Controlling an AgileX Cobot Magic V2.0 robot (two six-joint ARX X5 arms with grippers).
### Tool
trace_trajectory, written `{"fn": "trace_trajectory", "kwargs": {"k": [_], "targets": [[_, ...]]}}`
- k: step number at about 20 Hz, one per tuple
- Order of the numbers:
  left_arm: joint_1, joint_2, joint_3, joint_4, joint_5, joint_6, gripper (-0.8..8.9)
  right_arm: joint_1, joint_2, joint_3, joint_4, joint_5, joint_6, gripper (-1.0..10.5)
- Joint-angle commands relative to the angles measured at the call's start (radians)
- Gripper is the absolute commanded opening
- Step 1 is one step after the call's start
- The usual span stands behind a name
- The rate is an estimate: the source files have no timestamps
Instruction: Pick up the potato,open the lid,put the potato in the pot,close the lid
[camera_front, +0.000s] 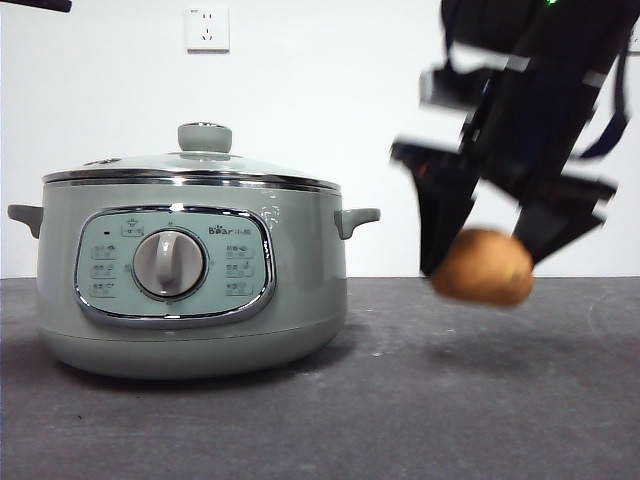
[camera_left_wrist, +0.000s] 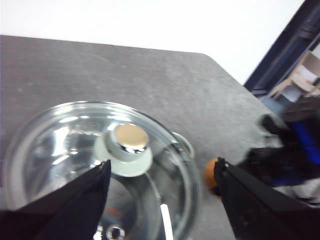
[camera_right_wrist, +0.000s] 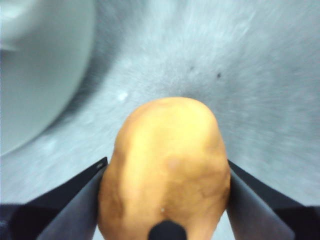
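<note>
My gripper will lift the lid off whole and leave the pot standing, as the lid's metal rim (camera_front: 300, 183) rests on the top of the pot.
The pot (camera_front: 190, 290) stands on the table at the left with its lid (camera_front: 195, 165) on. My right gripper (camera_front: 482, 268) is shut on the orange-brown potato (camera_front: 483, 267) and holds it just above the table, to the right of the pot. In the right wrist view the potato (camera_right_wrist: 167, 175) fills the gap between the jaws. My left gripper (camera_left_wrist: 162, 187) is open and hangs above the lid (camera_left_wrist: 60, 150), with the knob (camera_left_wrist: 127, 145) well below its jaws. The potato (camera_left_wrist: 210, 172) shows small beside the pot in the left wrist view.
The dark grey table (camera_front: 450, 400) stretches in front of and to the right of the pot. A white wall with a socket (camera_front: 207, 28) stands behind. The pot's side handle (camera_front: 357, 217) points toward the right gripper.
</note>
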Motion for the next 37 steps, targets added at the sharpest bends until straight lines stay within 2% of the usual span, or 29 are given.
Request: {"fn": "trace_trajectory", "kwargs": {"k": [1, 4, 8, 14, 18, 22, 23, 25, 26, 34, 37], "targets": [[-0.007, 0.032, 0.017, 0.008, -0.013, 0.040, 3.50, 0.000, -0.105, 0.001, -0.040, 0.004, -0.041, -0.1], [-0.042, 0.134, 0.099, -0.024, -0.064, 0.089, 3.50, 0.000, -0.246, 0.001, -0.084, 0.006, -0.050, -0.1], [-0.135, 0.315, 0.234, -0.070, -0.195, 0.161, 3.50, 0.000, -0.383, 0.001, -0.118, 0.012, -0.050, -0.1], [-0.249, 0.526, 0.283, -0.061, -0.364, 0.217, 3.50, 0.000, -0.479, 0.001, -0.202, 0.132, -0.050, -0.1], [-0.271, 0.607, 0.283, -0.005, -0.378, 0.229, 3.46, 0.000, -0.485, 0.001, -0.220, 0.137, -0.050, -0.1], [-0.271, 0.631, 0.283, 0.000, -0.407, 0.229, 3.40, 0.000, -0.485, 0.001, -0.220, 0.137, -0.050, -0.1], [-0.271, 0.631, 0.283, 0.001, -0.426, 0.229, 3.08, 0.000, -0.485, 0.001, -0.220, 0.137, -0.050, -0.1], [-0.270, 0.631, 0.283, -0.007, -0.429, 0.229, 0.56, 0.000, -0.485, 0.001, -0.220, 0.137, -0.050, -0.1], [-0.270, 0.631, 0.283, -0.010, -0.429, 0.229, -0.19, 0.000, -0.485, 0.001, -0.220, 0.137, -0.050, -0.1], [-0.271, 0.554, 0.311, 0.005, -0.430, 0.229, -0.08, 0.002, -0.485, 0.001, -0.135, 0.122, -0.050, -0.1], [-0.271, 0.463, 0.352, -0.008, -0.431, 0.229, -0.08, 0.002, -0.480, 0.001, -0.051, -0.032, -0.051, -0.1]]}}
